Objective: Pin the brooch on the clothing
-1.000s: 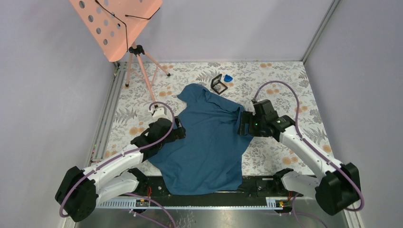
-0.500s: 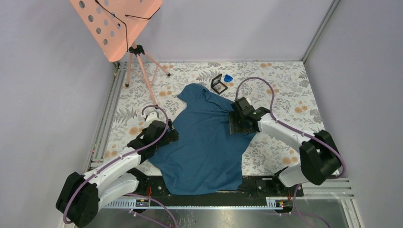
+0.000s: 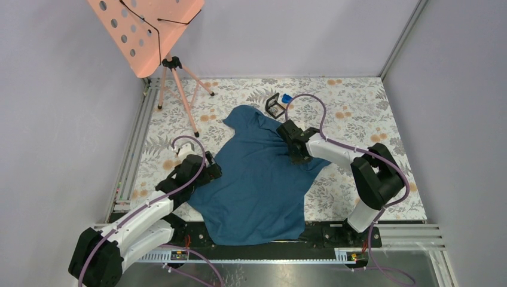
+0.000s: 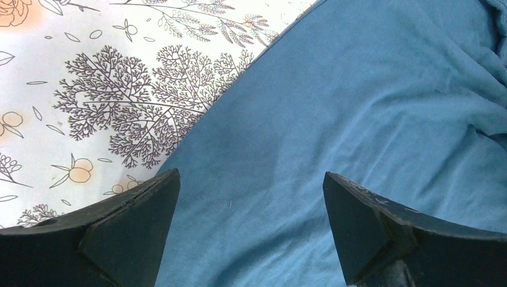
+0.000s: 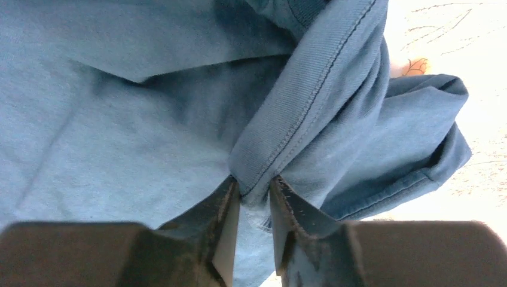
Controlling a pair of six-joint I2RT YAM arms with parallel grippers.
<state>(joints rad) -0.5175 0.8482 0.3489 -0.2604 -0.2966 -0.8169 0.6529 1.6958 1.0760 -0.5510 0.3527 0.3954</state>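
Observation:
The clothing lies bunched around the stitched fold (image 5: 302, 104), so next my right gripper draws the fold away from the heap before my left gripper takes the clothing's upper edge (image 3: 270, 124).
The clothing (image 3: 257, 173), a dark teal T-shirt, lies crumpled across the middle of the floral table. My right gripper (image 3: 291, 149) is at its upper right part. In the right wrist view its fingers (image 5: 255, 185) pinch a stitched fold of the clothing (image 5: 311, 101) between them. My left gripper (image 3: 209, 170) hovers over the shirt's left edge, and in the left wrist view it (image 4: 251, 179) stands wide open above flat fabric (image 4: 335, 89) with nothing between the fingers. The brooch is out of view.
A black square case (image 3: 274, 106) and a small blue object (image 3: 287, 97) sit just behind the shirt. A pink music stand (image 3: 149, 30) on tripod legs stands at the back left. Floral tablecloth (image 3: 359, 113) shows around the shirt, and walls enclose the table.
My right gripper moved left and back across the shirt's right side, and its jaws narrowed onto a fold. The left gripper slid slightly left, still open.

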